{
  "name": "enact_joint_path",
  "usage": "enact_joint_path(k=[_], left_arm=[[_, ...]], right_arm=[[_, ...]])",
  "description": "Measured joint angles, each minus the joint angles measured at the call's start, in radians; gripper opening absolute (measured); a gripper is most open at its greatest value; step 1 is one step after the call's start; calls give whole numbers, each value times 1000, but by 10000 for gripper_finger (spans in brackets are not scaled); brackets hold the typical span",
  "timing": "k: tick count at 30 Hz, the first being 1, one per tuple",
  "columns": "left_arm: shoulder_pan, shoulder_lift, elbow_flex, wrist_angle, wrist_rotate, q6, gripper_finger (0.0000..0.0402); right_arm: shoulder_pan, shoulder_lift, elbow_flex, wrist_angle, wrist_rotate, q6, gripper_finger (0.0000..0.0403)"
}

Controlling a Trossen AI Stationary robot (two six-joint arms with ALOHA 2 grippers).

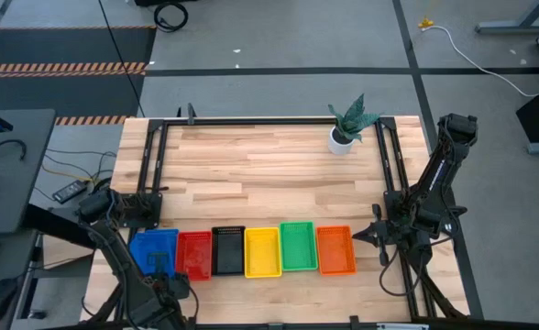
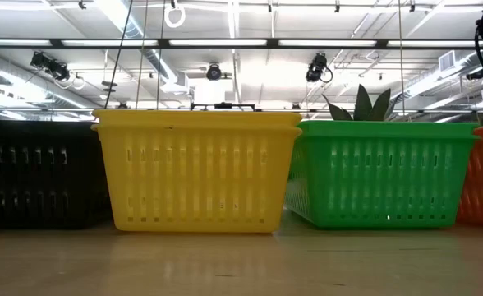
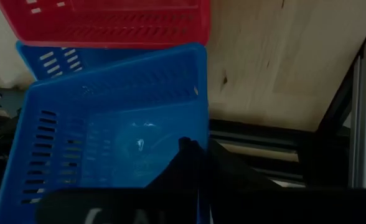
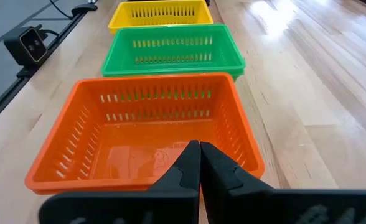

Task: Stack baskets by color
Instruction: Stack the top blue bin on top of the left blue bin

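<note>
The tilted blue basket's rim [image 3: 117, 66] runs at a slant across the lower blue basket, so the robot's left gripper should swing the tilted basket back and line it up squarely over the lower one [image 3: 61, 61] before nesting it.
Six colours of baskets stand in a row near the table's front edge: blue [image 1: 155, 247], red [image 1: 194, 254], black [image 1: 227, 251], yellow [image 1: 262, 252], green [image 1: 298, 246] and orange [image 1: 335, 249]. My left gripper [image 1: 164, 273] is at the row's left end, shut on a tilted blue basket [image 3: 108, 143]. That basket hangs over a second blue basket [image 3: 52, 59], which sits on the table beside the red one [image 3: 108, 22]. My right gripper [image 4: 200, 155] is shut at the right-hand edge of the orange basket [image 4: 145, 124], with nothing between its fingers. My left gripper holds the tilted blue basket by the rim of one wall [image 3: 200, 127]. One finger [image 3: 184, 146] is inside the basket and the other is outside. The fingers come from above, slanting down. The basket's far end lies over the lower blue basket; whether it rests there I cannot tell.
A green plant in a white pot [image 1: 346, 136] stands at the table's far right. Dark metal frame rails [image 1: 150, 174] run along the left, right and far sides. The bare wooden tabletop [image 1: 269, 183] stretches behind the row of baskets.
</note>
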Motion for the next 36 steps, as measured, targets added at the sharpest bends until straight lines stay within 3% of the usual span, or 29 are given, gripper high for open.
enact_joint_path(k=[7, 15, 22, 25, 36], left_arm=[[9, -6, -1, 4, -4, 4, 13], [47, -18, 20, 6, 61, 2, 13], [75, -41, 65, 5, -82, 33, 13], [59, -73, 25, 4, -120, 47, 13], [33, -90, -189, 4, -99, 26, 17]], right_arm=[[-4, 0, 0, 0, -1, 0, 7], [-4, 0, 0, 0, -1, 0, 7], [-4, 0, 0, 1, -1, 0, 7], [-4, 0, 0, 3, -1, 0, 7], [-4, 0, 0, 5, -1, 0, 7]])
